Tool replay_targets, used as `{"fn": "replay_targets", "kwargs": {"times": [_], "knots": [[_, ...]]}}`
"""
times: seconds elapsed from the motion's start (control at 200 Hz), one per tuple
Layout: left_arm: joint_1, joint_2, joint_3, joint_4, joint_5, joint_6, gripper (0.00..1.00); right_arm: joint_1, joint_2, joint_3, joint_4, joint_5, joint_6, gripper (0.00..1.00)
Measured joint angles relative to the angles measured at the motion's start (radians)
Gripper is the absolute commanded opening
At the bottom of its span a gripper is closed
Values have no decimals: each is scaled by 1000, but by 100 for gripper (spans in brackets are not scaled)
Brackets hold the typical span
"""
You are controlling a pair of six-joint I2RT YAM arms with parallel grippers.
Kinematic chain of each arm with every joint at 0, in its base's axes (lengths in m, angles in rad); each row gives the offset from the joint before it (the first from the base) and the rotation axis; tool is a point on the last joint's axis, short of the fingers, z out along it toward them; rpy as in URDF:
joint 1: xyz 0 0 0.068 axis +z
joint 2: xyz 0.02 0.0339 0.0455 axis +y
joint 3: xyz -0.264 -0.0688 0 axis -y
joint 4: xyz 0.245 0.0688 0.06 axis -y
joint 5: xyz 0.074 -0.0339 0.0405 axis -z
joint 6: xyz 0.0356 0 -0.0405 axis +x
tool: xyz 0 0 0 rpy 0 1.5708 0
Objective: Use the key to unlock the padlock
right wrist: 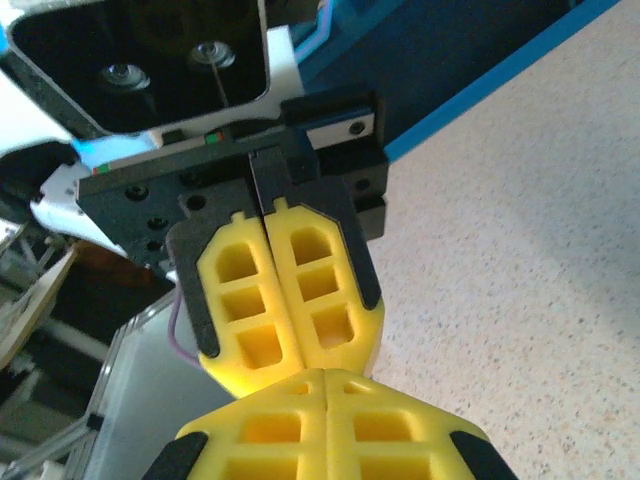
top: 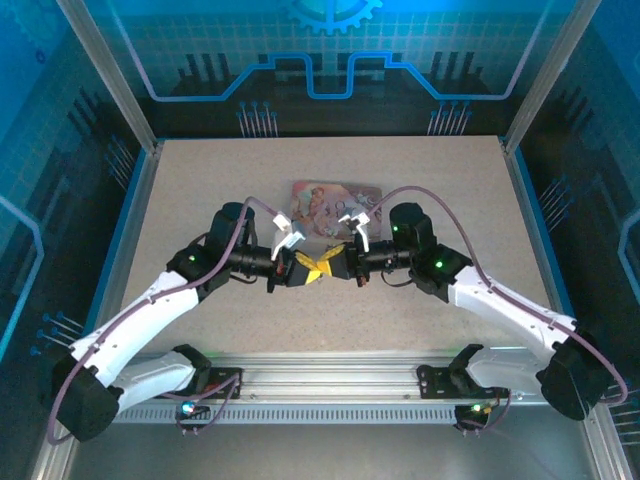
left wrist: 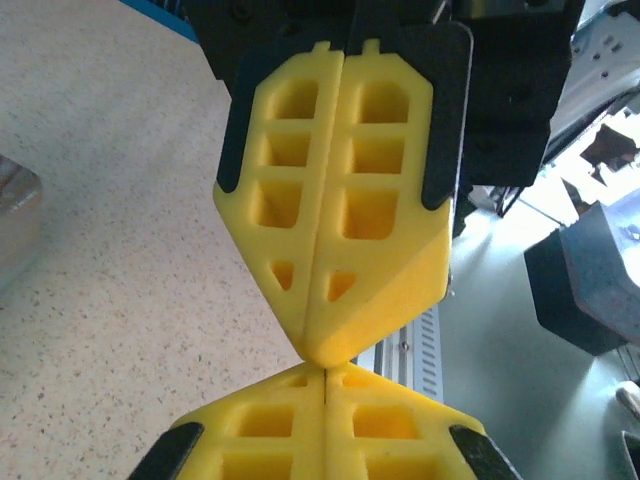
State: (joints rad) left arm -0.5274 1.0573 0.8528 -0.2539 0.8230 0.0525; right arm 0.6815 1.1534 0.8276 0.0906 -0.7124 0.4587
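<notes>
My grippers meet tip to tip [left wrist: 324, 366] with the key buried in their fingers, so my left gripper should retake the key with its blade sticking out.
Above the middle of the table my left gripper [top: 307, 268] and my right gripper [top: 331, 266] meet tip to tip, both shut. In the left wrist view my left gripper [left wrist: 325, 377] points up from below, touching the tip of my right gripper [left wrist: 322, 352]. A thin dark sliver shows in the seam of the left fingertips; I cannot tell what it is. In the right wrist view my right gripper [right wrist: 328, 378] presses against my left gripper [right wrist: 304, 362], their yellow fingers closed flat together. The padlock and the key are hidden.
A pink illustrated tin [top: 335, 200] lies just behind the two grippers. A metal rail [top: 330, 385] runs along the near edge between the arm bases. Blue-edged walls [top: 128, 215] border the speckled table [top: 450, 190], which is bare left, right and far.
</notes>
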Motion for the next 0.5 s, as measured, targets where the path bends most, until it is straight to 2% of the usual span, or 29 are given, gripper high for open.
{"fn": "replay_targets", "kwargs": {"times": [0.105,0.155,0.3,0.5], "knots": [[0,-22,-26,71,-24,-47,54,-2,-13,-30,58,51,42,0],[0,-36,-43,101,-51,-83,58,-3,-14,-46,79,77,60,0],[5,-92,-129,219,-124,-187,59,-14,-17,-80,128,132,100,0],[15,-81,-213,411,-109,-344,58,-22,-22,-82,197,148,122,0]]}}
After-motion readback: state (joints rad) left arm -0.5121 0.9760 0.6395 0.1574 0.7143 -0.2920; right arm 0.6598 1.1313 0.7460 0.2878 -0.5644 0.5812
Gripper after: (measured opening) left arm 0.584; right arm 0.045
